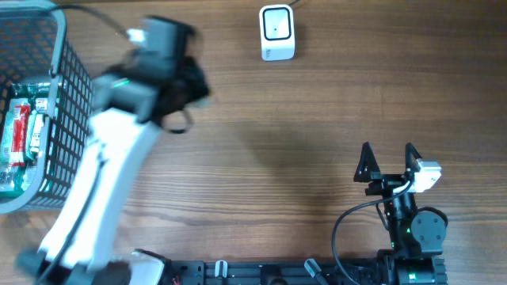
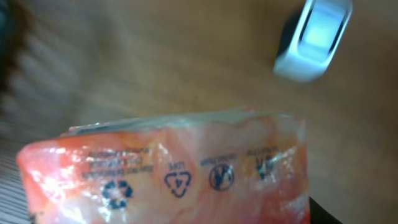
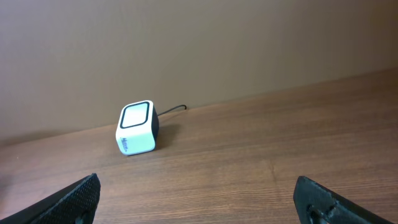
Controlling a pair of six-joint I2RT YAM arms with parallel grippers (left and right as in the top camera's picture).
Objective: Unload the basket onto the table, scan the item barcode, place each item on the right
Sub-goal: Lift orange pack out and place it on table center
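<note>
My left gripper should, as there is free wood [image 1: 305,131] between the scanner and my right gripper, keep carrying the packet there until it rests, and then let go of it.
An orange-red plastic packet [image 2: 180,180] with printed recycling symbols fills the lower part of the left wrist view, and my left gripper [image 1: 187,82] is shut on it above the table's left half. From overhead the arm hides the packet, and no barcode shows on the visible face. The white barcode scanner [image 1: 277,32] stands at the table's far edge, right of the left gripper; it also shows in both wrist views as the scanner [image 2: 313,38] [image 3: 137,129]. My right gripper [image 1: 388,160] [image 3: 199,199] rests open at the near right, holding nothing.
A grey plastic basket [image 1: 60,55] stands at the left edge with several red and green packets [image 1: 20,134] inside. The scanner's cable [image 3: 173,109] runs off behind it. Bare wooden table [image 1: 317,127] lies between the arms.
</note>
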